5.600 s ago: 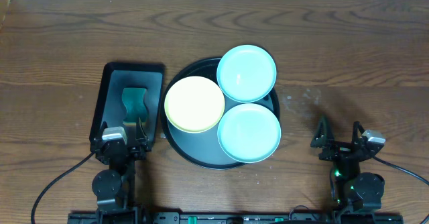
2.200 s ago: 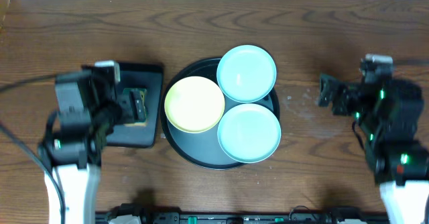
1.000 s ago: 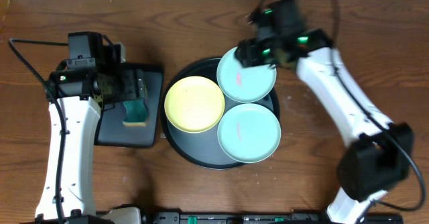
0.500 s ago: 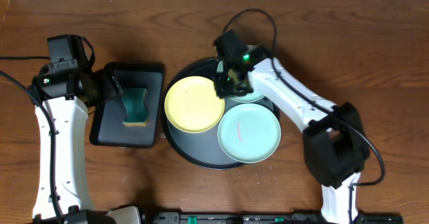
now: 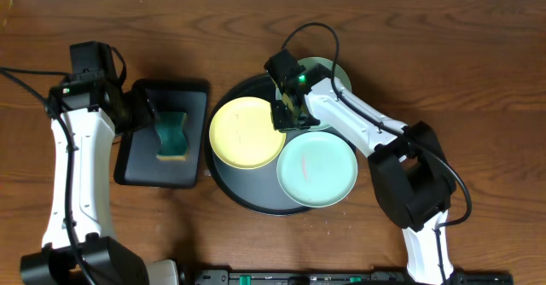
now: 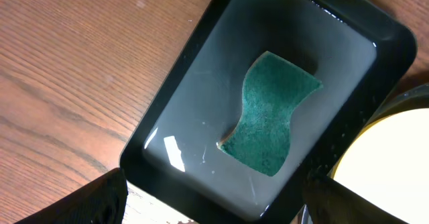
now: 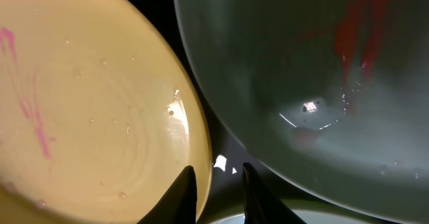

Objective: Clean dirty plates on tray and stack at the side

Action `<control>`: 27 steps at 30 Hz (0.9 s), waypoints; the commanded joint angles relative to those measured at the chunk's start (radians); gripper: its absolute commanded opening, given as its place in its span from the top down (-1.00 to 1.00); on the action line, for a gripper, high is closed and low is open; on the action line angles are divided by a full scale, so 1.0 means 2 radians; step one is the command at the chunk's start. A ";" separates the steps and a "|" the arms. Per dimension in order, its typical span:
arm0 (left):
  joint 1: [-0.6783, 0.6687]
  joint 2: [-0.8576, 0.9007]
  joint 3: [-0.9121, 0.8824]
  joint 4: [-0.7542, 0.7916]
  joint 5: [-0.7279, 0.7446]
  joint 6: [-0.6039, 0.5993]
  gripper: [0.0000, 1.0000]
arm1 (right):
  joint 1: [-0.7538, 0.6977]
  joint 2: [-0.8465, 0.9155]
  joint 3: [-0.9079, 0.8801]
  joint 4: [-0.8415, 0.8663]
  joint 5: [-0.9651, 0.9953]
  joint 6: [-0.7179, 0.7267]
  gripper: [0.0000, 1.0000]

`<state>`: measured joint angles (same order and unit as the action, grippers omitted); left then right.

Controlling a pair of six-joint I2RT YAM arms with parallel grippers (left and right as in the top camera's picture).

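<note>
The green sponge's sides point(image 6: 293, 117) bend inward, so I expect the sponge to squeeze narrow and its far end point(image 6: 283, 78) to stay spread out as I lift it.
Three plates lie on the round black tray point(image 5: 232, 189): a yellow plate point(image 5: 246, 131) at the left, a turquoise plate point(image 5: 317, 168) in front and another turquoise plate point(image 5: 331, 70) at the back, shaded by the arm. My right gripper point(image 5: 285, 114) is low between the yellow and the back plate. In the right wrist view its jaws point(image 7: 218, 196) stand narrowly apart over the yellow plate's point(image 7: 87, 103) right rim; touch cannot be told. The back plate point(image 7: 301, 70) carries a red smear. My left gripper point(image 6: 216, 180) hangs wide open above the green sponge point(image 6: 271, 120).
A smaller black rectangular tray point(image 5: 136, 161) holding the sponge point(image 5: 173, 134) in shallow water sits left of the round tray. Bare wooden table point(image 5: 478, 80) surrounds both. The right arm reaches across the round tray's back right.
My right gripper has sunk toward the yellow plate's right rim and its jaws have narrowed. The left arm has shifted a little toward the sponge tray, still wide open.
</note>
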<state>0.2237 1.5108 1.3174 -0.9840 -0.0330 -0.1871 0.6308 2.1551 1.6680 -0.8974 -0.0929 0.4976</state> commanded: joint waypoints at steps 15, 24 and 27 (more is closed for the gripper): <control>0.000 0.027 0.005 0.000 -0.001 -0.006 -0.69 | 0.012 0.053 0.006 0.023 0.002 0.009 0.98; 0.000 0.089 0.005 0.006 0.077 0.067 -0.48 | 0.011 0.058 0.006 0.026 -0.006 0.009 0.98; 0.000 0.125 0.005 0.013 0.104 0.092 -0.47 | 0.011 0.058 0.006 0.025 -0.006 0.009 0.98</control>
<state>0.2234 1.7008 1.3174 -0.9646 0.0807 -0.0956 0.6437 2.2196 1.6730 -0.8497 -0.1081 0.5159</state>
